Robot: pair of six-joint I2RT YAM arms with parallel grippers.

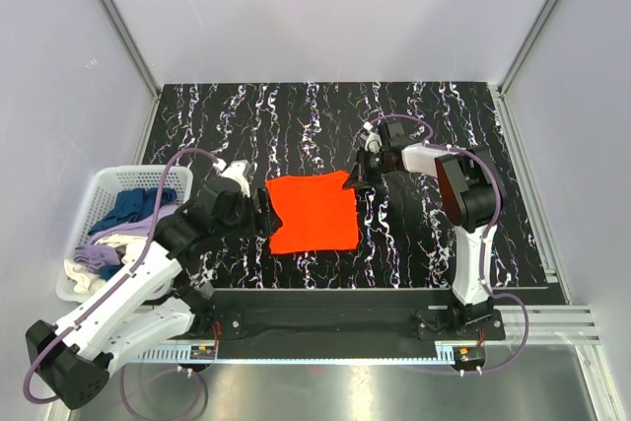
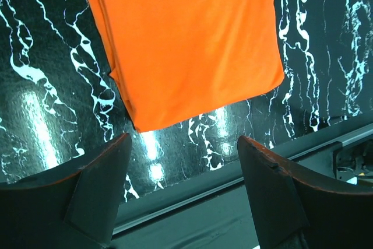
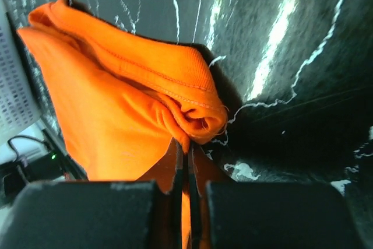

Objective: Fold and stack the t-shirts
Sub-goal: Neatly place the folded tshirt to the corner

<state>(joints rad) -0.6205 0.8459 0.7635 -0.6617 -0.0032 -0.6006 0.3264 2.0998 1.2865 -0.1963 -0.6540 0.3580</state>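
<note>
I go on pulling with my right gripper, which pinches the folded orange t-shirt's corner (image 1: 343, 182), until the t-shirt lies on the far table corner (image 1: 466, 103) beyond it. That table corner is empty.
A bright orange t-shirt (image 1: 311, 212) lies folded into a rough square on the black marbled table. At its far right corner my right gripper (image 1: 361, 173) is shut on the cloth. In the right wrist view the jaws (image 3: 187, 147) pinch a bunched hem of the orange shirt (image 3: 116, 103), with cloth showing between the pads. My left gripper (image 1: 258, 212) hovers at the shirt's left edge. In the left wrist view it (image 2: 183, 141) stands open with nothing between its fingers, just short of the near corner of the orange shirt (image 2: 186, 45).
A white basket (image 1: 99, 184) at the table's left holds a navy shirt (image 1: 128, 209), a lavender one (image 1: 104, 255) and a cream one (image 1: 84, 268). The table's front rail (image 2: 233, 185) runs close under the left fingers. White walls enclose the table.
</note>
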